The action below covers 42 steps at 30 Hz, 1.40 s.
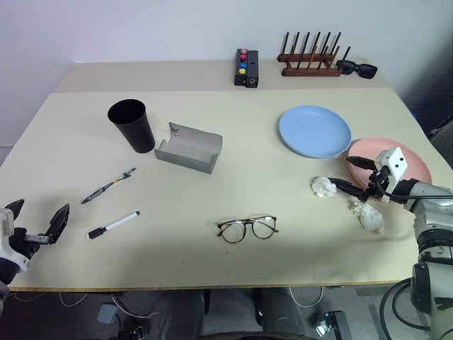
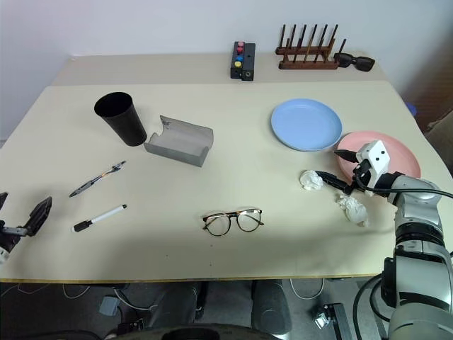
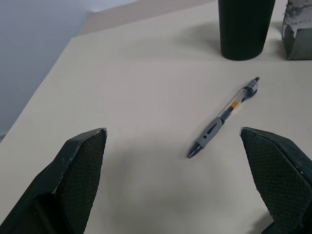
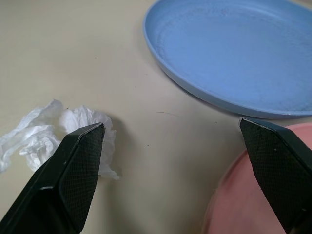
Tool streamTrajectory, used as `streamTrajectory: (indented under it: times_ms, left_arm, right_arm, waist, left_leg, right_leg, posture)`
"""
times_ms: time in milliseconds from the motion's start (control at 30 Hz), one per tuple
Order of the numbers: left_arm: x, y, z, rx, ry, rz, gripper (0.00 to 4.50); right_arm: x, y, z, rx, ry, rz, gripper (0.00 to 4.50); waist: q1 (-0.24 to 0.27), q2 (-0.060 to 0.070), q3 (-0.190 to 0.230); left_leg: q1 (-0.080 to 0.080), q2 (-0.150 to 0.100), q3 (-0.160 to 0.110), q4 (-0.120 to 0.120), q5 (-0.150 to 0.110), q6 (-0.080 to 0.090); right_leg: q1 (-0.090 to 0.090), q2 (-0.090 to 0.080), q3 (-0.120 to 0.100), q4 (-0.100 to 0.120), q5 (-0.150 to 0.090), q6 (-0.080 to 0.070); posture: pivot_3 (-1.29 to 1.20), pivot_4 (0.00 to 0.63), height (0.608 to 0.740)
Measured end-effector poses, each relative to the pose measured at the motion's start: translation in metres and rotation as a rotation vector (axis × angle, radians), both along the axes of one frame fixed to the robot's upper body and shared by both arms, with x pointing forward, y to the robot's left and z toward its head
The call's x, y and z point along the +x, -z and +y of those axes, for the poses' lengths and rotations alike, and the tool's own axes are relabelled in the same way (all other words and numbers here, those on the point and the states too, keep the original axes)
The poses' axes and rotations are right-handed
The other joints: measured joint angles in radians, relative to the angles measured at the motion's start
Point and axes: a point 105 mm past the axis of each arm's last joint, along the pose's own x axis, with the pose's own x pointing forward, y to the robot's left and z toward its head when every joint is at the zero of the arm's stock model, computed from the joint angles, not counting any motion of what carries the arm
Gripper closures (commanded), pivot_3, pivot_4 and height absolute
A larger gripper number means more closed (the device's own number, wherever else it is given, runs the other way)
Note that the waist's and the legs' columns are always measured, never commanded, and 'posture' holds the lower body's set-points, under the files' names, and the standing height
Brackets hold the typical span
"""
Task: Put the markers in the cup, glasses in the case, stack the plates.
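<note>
I expect the pen [image 1: 108, 185] to sink into the black cup and lean with its end near the cup's rim when I drop it, because the cup is tall with a wide opening [image 1: 127, 111].
The black cup [image 1: 132, 125] stands upright at the left rear, with the grey case [image 1: 188, 148] lying open just to its right. Two writing tools lie in front of the cup: a grey pen [image 1: 107, 185] and a white marker with a black cap [image 1: 113, 224]. The round-lensed glasses [image 1: 247, 228] rest near the table's front middle. A light blue plate [image 1: 314, 130] and a pink plate [image 1: 407, 159] sit side by side at the right. My left gripper [image 1: 39, 209] is open at the front left corner, near the pen and marker. My right gripper [image 1: 338, 171] is open at the pink plate's left rim.
Two crumpled white tissues [image 1: 324, 186] [image 1: 368, 214] lie near my right gripper. At the back stand a black box with coloured buttons [image 1: 246, 68], a wooden rack [image 1: 311, 60] and black sunglasses [image 1: 357, 69]. The table's front edge [image 1: 212, 287] runs close to both arms.
</note>
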Motion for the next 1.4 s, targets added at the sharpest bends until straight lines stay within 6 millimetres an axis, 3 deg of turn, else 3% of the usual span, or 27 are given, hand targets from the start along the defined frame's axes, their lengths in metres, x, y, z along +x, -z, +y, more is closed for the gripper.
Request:
streamTrajectory:
  times_ms: [133,400,600,833,1033,1200,1300,1400]
  left_arm:
    - [0.006,0.004,-0.009,0.002,0.067,0.040,0.02]
    - [0.027,-0.001,-0.049,0.092,0.447,0.270,0.02]
    - [0.043,-0.002,-0.067,0.164,0.685,0.429,0.02]
    - [0.055,0.020,-0.077,0.210,0.853,0.597,0.02]
    - [0.057,0.038,-0.076,0.247,0.890,0.681,0.02]
    - [0.057,0.039,-0.074,0.281,0.897,0.688,0.02]
    - [0.057,0.040,-0.073,0.297,0.892,0.690,0.89]
    - [0.058,0.040,-0.072,0.310,0.880,0.692,2.37]
  right_arm:
    - [-0.001,0.001,0.007,0.002,-0.029,-0.013,0.00]
    - [-0.015,0.008,0.062,0.039,-0.200,-0.054,0.00]
    - [-0.033,-0.017,0.113,0.063,-0.305,-0.097,0.00]
    - [-0.066,-0.061,0.182,0.100,-0.442,-0.125,0.00]
    - [-0.075,-0.077,0.202,0.129,-0.453,-0.095,0.00]
    - [-0.083,-0.079,0.216,0.143,-0.495,-0.066,0.00]
    - [-0.086,-0.076,0.223,0.159,-0.515,-0.042,0.00]
    - [-0.087,-0.074,0.227,0.178,-0.526,-0.031,0.00]
  waist:
    - [-0.001,0.000,0.000]
    - [0.004,0.001,0.000]
    - [0.000,0.002,0.001]
    - [0.001,0.002,0.001]
    - [0.004,0.002,0.001]
    - [0.004,0.002,0.001]
    - [0.004,0.002,0.001]
    - [0.001,0.002,0.001]
  left_leg:
    - [0.001,0.000,0.001,0.000,0.000,0.000]
    - [0.001,0.002,0.002,0.000,0.000,0.000]
    - [0.001,0.008,0.007,-0.002,0.000,0.000]
    - [0.001,0.013,0.008,-0.003,0.000,0.000]
    - [0.000,0.013,0.008,-0.003,0.000,0.000]
    - [-0.001,0.013,0.008,-0.005,0.000,0.000]
    - [0.000,0.013,0.008,-0.005,0.000,0.000]
    - [0.000,0.013,0.009,-0.005,0.000,0.000]
  right_leg:
    - [0.000,0.000,0.001,0.000,0.000,0.000]
    - [-0.002,0.003,0.004,0.003,0.000,0.000]
    - [-0.006,0.008,0.008,0.003,0.000,0.000]
    - [-0.009,0.014,0.010,0.003,0.003,-0.005]
    - [-0.010,0.014,0.010,0.002,0.004,-0.006]
    - [-0.011,0.014,0.010,0.002,0.004,-0.006]
    - [-0.011,0.014,0.010,0.002,0.004,-0.006]
    - [-0.011,0.014,0.010,0.002,0.004,-0.006]
  posture:
    - [0.00,0.150,0.739]
    - [0.00,0.150,0.739]
    - [0.00,0.150,0.739]
    - [0.00,0.150,0.739]
    - [0.00,0.150,0.739]
    - [0.00,0.150,0.739]
    - [0.00,0.150,0.739]
    - [0.00,0.150,0.739]
